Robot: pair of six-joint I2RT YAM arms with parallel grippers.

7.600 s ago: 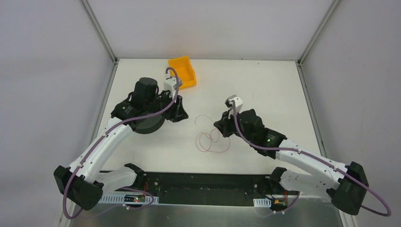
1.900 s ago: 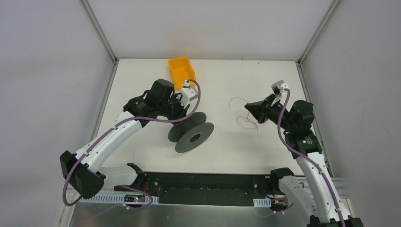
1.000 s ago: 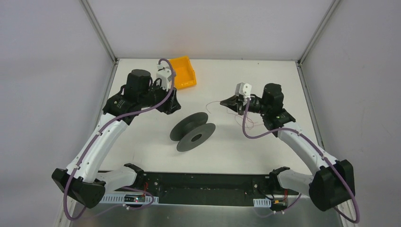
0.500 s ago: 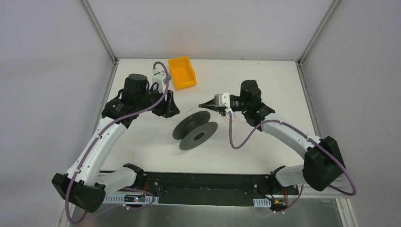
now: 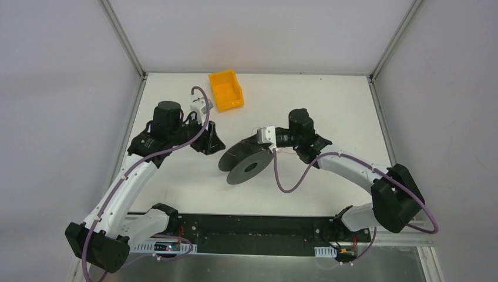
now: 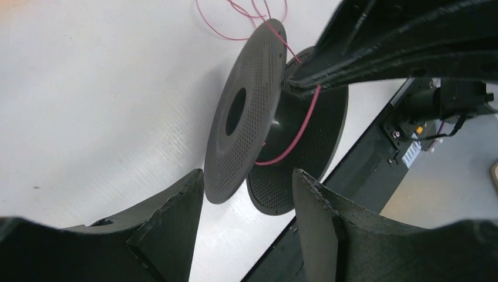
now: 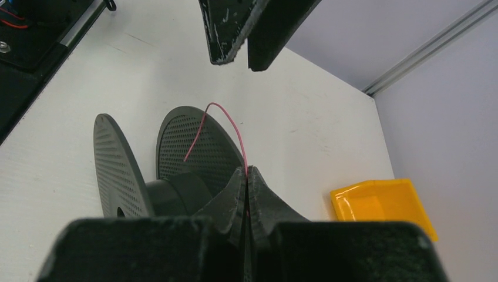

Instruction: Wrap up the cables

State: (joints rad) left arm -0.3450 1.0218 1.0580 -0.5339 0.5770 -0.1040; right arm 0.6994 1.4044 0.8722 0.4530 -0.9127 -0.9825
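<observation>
The red wire, slack point(image 6: 298, 140) around the spool's core, is held by my right gripper alone, so next my left gripper pinches it against the edge of the spool's closest disc point(image 6: 230, 194).
The cable is a hair-thin red wire point(image 7: 226, 119). My right gripper point(image 7: 247, 171) is shut on it, and the wire rises from the fingertips and arcs down onto a black perforated spool point(image 7: 176, 147). In the left wrist view the wire point(image 6: 299, 132) crosses the spool's core between the two flanges point(image 6: 246, 117), with loose loops point(image 6: 235, 20) lying on the table beyond. In the top view my right gripper point(image 5: 253, 141) sits at the spool's point(image 5: 246, 163) upper edge. My left gripper point(image 5: 212, 144) is open and empty just left of the spool, its fingers point(image 6: 176, 217) apart.
An orange bin point(image 5: 226, 90) stands at the back of the white table point(image 5: 329, 100); it also shows in the right wrist view point(image 7: 382, 205). The black base rail point(image 5: 252, 232) runs along the near edge. Metal frame posts mark the table's back corners.
My left gripper set the spool down and drew back to its left. My right arm swung left with the wire, from the right side of the table to the spool.
</observation>
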